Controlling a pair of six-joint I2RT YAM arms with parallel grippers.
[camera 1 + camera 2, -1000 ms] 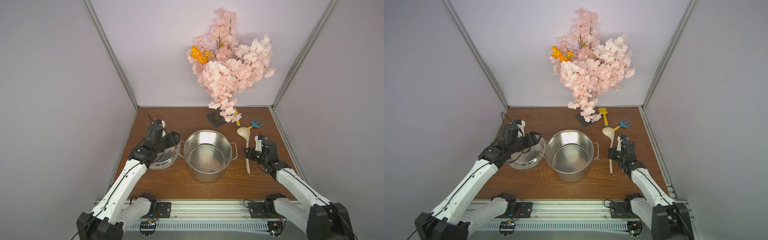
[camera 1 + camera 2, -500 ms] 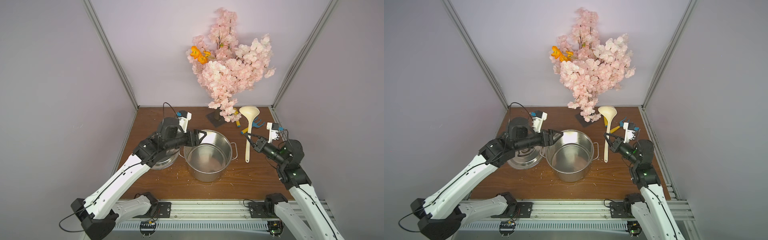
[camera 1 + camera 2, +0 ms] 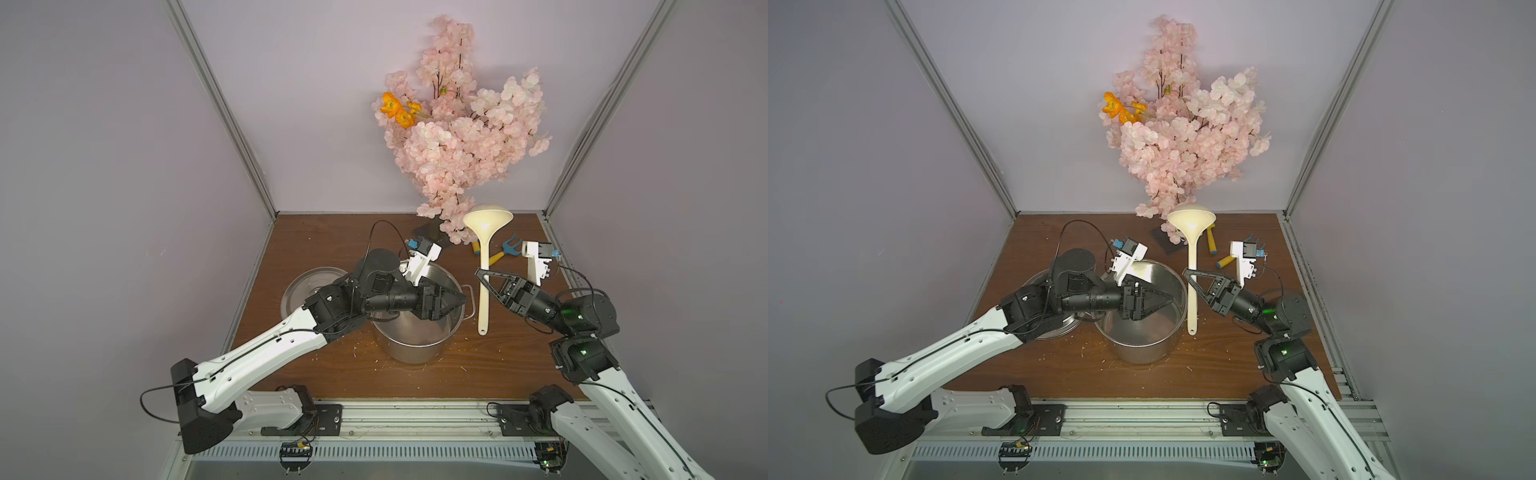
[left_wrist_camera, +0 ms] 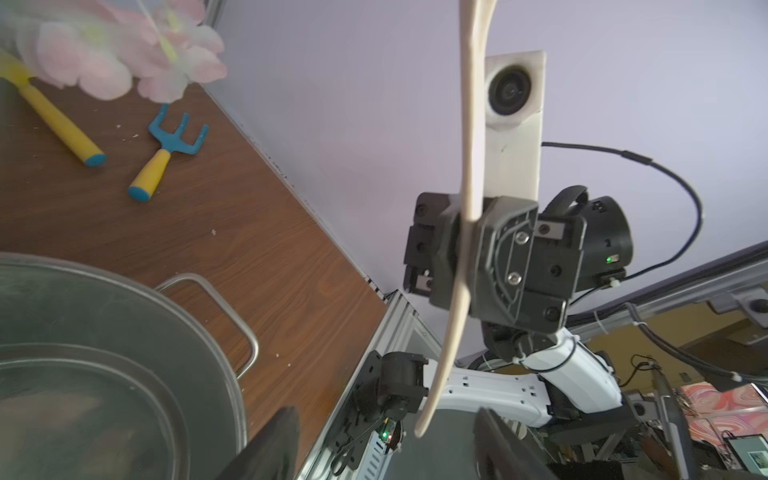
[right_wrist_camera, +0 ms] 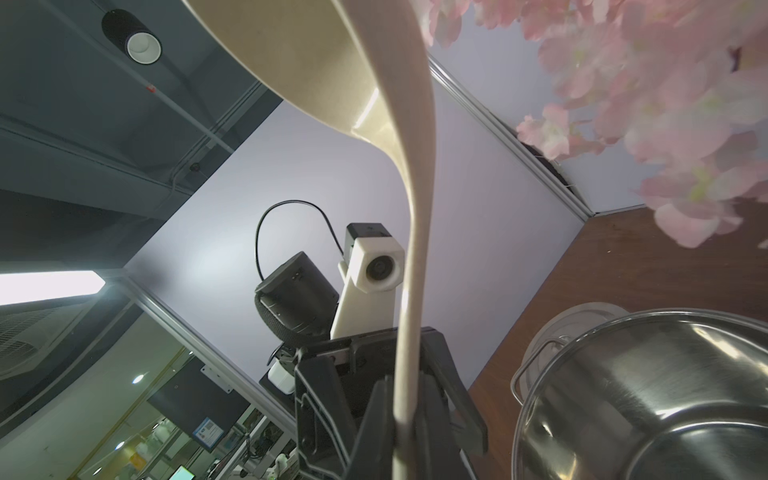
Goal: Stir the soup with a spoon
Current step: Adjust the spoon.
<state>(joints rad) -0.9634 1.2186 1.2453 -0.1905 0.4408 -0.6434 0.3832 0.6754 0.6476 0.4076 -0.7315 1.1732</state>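
The spoon should go to my left gripper while my right gripper moves to the handle's lower end, because my right gripper is holding the cream spoon mid-handle.
The cream spoon hangs upright in the air just right of the steel pot, bowl uppermost near the blossoms. My right gripper is shut on the middle of its handle. My left gripper is open over the pot's right rim, pointing at the handle's lower end, a short gap away. No soup shows; the pot's inside is bare shiny steel.
A flat steel lid lies left of the pot, partly under my left arm. A pink blossom branch overhangs the back. A blue rake and a yellow-handled tool lie behind the spoon.
My right gripper has lifted the spoon off the table and stood it upright. My left arm swung from the lid across the pot towards the spoon handle.
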